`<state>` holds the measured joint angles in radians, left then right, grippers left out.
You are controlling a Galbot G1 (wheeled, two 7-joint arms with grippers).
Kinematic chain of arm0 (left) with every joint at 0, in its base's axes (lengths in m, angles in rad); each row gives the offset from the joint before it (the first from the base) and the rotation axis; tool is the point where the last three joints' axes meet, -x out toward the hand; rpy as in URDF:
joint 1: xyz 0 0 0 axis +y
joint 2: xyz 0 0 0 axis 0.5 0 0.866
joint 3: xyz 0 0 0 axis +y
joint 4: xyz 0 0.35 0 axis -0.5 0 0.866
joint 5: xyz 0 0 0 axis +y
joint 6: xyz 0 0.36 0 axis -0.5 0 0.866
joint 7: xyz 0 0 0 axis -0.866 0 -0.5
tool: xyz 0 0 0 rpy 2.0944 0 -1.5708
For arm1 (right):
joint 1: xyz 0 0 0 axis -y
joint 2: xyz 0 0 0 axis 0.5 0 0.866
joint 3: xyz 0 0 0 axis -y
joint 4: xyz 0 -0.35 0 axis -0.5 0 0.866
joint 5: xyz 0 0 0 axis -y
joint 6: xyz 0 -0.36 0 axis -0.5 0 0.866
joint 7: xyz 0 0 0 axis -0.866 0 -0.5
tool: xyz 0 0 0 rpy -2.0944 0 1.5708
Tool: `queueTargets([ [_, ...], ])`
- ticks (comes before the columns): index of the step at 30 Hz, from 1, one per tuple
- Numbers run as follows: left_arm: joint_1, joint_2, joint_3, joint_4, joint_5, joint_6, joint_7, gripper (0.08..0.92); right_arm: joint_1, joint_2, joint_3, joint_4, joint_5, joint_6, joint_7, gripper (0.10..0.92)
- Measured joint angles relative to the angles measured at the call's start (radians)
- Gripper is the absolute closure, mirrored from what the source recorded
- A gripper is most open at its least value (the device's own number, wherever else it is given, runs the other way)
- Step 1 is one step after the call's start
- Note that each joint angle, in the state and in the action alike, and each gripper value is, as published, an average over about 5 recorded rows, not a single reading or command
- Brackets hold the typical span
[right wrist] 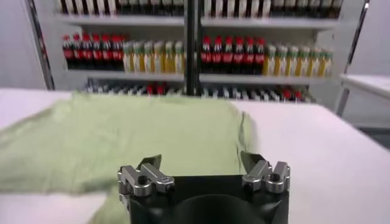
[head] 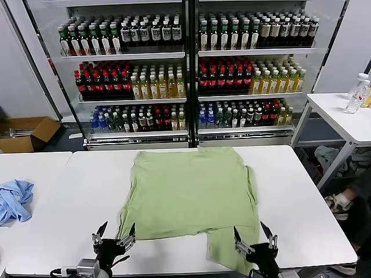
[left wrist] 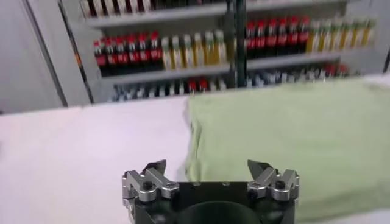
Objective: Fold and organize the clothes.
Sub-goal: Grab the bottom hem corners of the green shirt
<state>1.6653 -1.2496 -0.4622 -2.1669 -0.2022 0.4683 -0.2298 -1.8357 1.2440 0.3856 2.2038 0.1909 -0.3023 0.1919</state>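
The shirt's loose flap (head: 229,248) pokes out beyond the shirt's near edge (head: 168,237). The flap will fold over and bunch up on top when I fold that edge inward.
The light green shirt (head: 188,194) lies on the white table (head: 301,191), partly folded, plain side up; its collar, buttons and print are hidden. One part (head: 229,249) reaches down to the table's near edge at the right. My left gripper (head: 114,232) is open and empty at the near edge, by the shirt's near left corner (left wrist: 201,161). My right gripper (head: 254,234) is open and empty over the shirt's near right part (right wrist: 183,137).
A light blue garment (head: 14,200) lies bunched at the left on the table. Drink shelves (head: 185,69) stand behind the table. A second white table (head: 342,113) with a bottle stands at the right. A cardboard box (head: 26,133) is on the floor at the left.
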Motion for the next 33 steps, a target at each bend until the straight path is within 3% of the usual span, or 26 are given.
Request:
queueTargets([
  [5, -0.017, 0.008, 0.006, 0.033, -0.009, 0.032, -0.009, 0.218, -0.007, 0.004, -0.01, -0.009, 0.008, -0.003, 0.012, 0.354],
  [23, -0.03, 0.03, -0.031, 0.049, -0.225, 0.081, 0.016, 0.736, -0.005, -0.031, 0.007, 0.002, 0.079, 0.028, 0.005, 0.872],
  [29, -0.021, 0.042, -0.049, 0.019, -0.294, 0.073, 0.042, 0.892, 0.033, -0.062, 0.033, 0.032, 0.116, 0.046, 0.008, 0.919],
  [33, -0.027, 0.053, -0.067, -0.016, -0.334, 0.057, 0.06, 0.915, 0.085, -0.093, 0.043, 0.037, 0.151, 0.049, 0.014, 0.919],
])
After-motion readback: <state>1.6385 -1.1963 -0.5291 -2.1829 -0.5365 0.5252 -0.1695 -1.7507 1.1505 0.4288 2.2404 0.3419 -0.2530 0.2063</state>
